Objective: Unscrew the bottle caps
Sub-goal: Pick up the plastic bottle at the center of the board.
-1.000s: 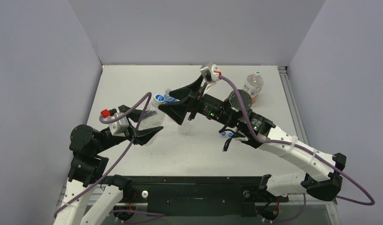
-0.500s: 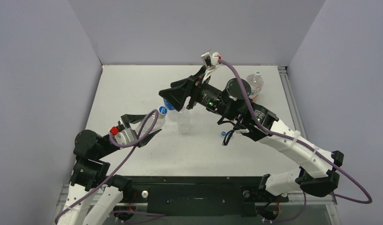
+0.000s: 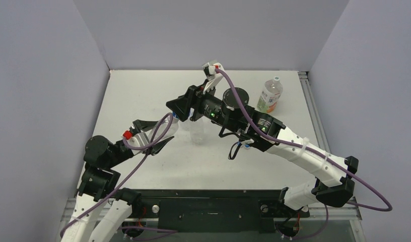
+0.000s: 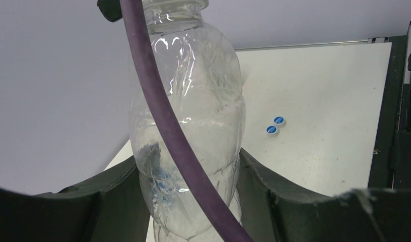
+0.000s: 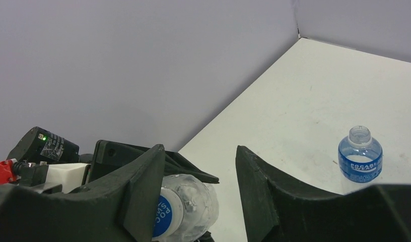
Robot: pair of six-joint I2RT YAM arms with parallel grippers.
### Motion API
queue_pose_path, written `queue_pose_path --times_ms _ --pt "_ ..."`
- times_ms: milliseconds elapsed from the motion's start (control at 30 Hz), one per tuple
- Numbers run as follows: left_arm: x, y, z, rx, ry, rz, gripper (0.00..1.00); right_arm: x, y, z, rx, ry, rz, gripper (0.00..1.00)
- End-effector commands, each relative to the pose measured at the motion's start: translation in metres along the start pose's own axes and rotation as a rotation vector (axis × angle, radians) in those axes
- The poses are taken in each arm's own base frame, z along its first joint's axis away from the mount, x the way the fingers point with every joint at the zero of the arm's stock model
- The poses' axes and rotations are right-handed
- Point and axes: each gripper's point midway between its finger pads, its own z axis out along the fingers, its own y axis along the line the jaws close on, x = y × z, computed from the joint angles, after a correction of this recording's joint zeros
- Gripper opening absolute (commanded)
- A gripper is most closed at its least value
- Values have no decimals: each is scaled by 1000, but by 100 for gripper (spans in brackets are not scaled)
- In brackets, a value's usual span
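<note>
Next, I turn the bottle with my left gripper and center the cap between the fingers (image 5: 200,174), because the held bottle's blue cap (image 5: 165,215) faces crooked behind my right gripper's finger.
My left gripper (image 3: 157,135) is shut on a plain clear bottle (image 3: 165,129), holding it tilted with its neck toward the right gripper; in the left wrist view the bottle (image 4: 203,126) fills the space between the fingers. Its blue cap (image 5: 165,218) is on and lies partly hidden behind my right gripper's left finger, not yet between the fingers. My right gripper (image 3: 178,109) is open, and its jaws (image 5: 198,169) stand apart near the cap end. Two loose blue caps (image 4: 275,125) lie on the table.
A blue-labelled bottle (image 3: 197,135) stands just right of the held one, with its neck open. An orange-and-green labelled bottle (image 3: 270,96) with a white cap stands at the far right. Walls enclose the table on three sides.
The left gripper has drawn the bottle down, tilting it. The right gripper has swung left to the cap end, its jaws still open.
</note>
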Motion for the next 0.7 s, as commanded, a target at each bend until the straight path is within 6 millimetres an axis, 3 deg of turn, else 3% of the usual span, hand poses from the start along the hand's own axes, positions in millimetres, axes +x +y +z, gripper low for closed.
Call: queue_pose_path --times_ms 0,233,500,667 --pt "15 29 -3 -162 62 -1 18 -15 2 -6 21 -52 12 51" --pt "26 31 -2 -182 86 -18 18 -9 -2 -2 38 -29 0 54" --pt "19 34 -2 -190 77 -29 18 13 -8 14 47 16 6 42" --pt "17 32 -4 -190 69 -28 18 14 -13 18 74 11 2 26"
